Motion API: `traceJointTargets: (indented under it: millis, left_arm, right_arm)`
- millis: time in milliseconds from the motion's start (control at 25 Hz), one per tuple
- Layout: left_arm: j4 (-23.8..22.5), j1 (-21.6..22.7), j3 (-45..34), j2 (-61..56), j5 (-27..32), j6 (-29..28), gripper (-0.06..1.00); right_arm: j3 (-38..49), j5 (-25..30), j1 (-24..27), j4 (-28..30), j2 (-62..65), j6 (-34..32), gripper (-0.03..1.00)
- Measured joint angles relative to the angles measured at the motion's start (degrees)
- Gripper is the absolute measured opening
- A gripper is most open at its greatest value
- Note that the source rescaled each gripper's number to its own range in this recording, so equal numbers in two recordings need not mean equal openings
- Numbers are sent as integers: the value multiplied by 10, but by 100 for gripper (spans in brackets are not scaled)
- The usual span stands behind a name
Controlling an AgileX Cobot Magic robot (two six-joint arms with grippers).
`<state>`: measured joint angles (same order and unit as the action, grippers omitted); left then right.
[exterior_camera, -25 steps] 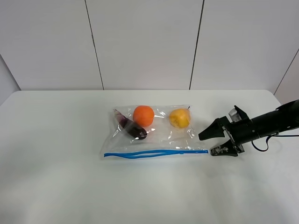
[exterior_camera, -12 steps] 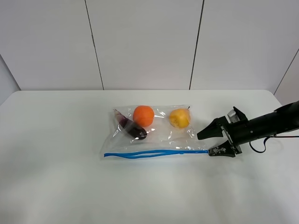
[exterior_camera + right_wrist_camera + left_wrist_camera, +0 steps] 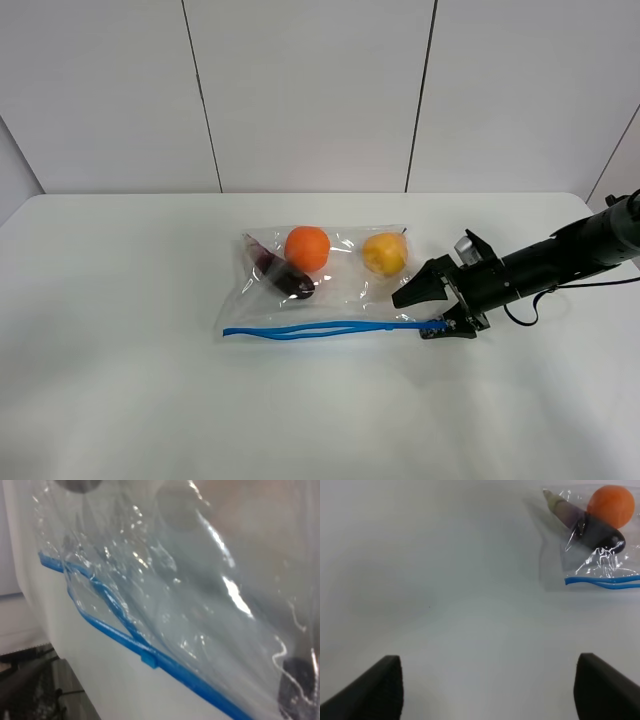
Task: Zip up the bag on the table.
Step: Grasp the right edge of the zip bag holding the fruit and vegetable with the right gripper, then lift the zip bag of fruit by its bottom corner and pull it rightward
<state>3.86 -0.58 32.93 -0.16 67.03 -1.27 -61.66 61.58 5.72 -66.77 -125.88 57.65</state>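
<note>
My gripper will make the zipper strip bow open wider past the slider when it lifts the bag's end, because the two pieces of the zipper strip (image 3: 325, 328) already stand apart past the blue slider (image 3: 149, 660).
The clear bag (image 3: 330, 290) lies in the middle of the white table (image 3: 120, 380). It holds an orange (image 3: 307, 248), a yellow pear (image 3: 384, 253) and a dark eggplant (image 3: 283, 272). Its blue zipper strip (image 3: 330, 327) runs along the near edge, and its two strands gape apart over most of the length. My right gripper (image 3: 415, 316) is open, with its jaws on either side of the bag's right end by the zipper. The right wrist view shows the strip (image 3: 150, 657) close up. My left gripper (image 3: 490, 690) is open and empty, well away from the bag (image 3: 600, 555).
A grey panelled wall (image 3: 320, 90) stands behind the table. My right arm (image 3: 560, 255) stretches in from the right edge, low over the tabletop. Bare white table lies left of and in front of the bag.
My right gripper has moved left along the table, from a little beyond the bag's right end to straddling that end at the zipper. The bag has not moved.
</note>
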Motion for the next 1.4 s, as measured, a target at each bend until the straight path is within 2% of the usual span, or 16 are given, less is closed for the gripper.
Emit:
traceJointTargets:
  millis: [120,320,440,640,720,1000,1200,1400]
  left_arm:
    - [0,0,0,0,0,0,100]
    - [0,0,0,0,0,0,100]
    - [0,0,0,0,0,0,100]
    - [0,0,0,0,0,0,100]
    - [0,0,0,0,0,0,100]
    - [0,0,0,0,0,0,100]
    - [0,0,0,0,0,0,100]
    - [0,0,0,0,0,0,100]
  right_arm:
    - [0,-3,0,-4,0,2,96]
    - [0,-12,0,3,0,4,83]
    - [0,-22,0,13,-1,4,71]
    - [0,-23,0,18,-1,4,44]
    - [0,-23,0,19,-1,4,37]
    - [0,-22,0,19,-1,4,30]
    - [0,-19,0,21,-1,4,2]
    - [-3,0,0,28,-1,4,0]
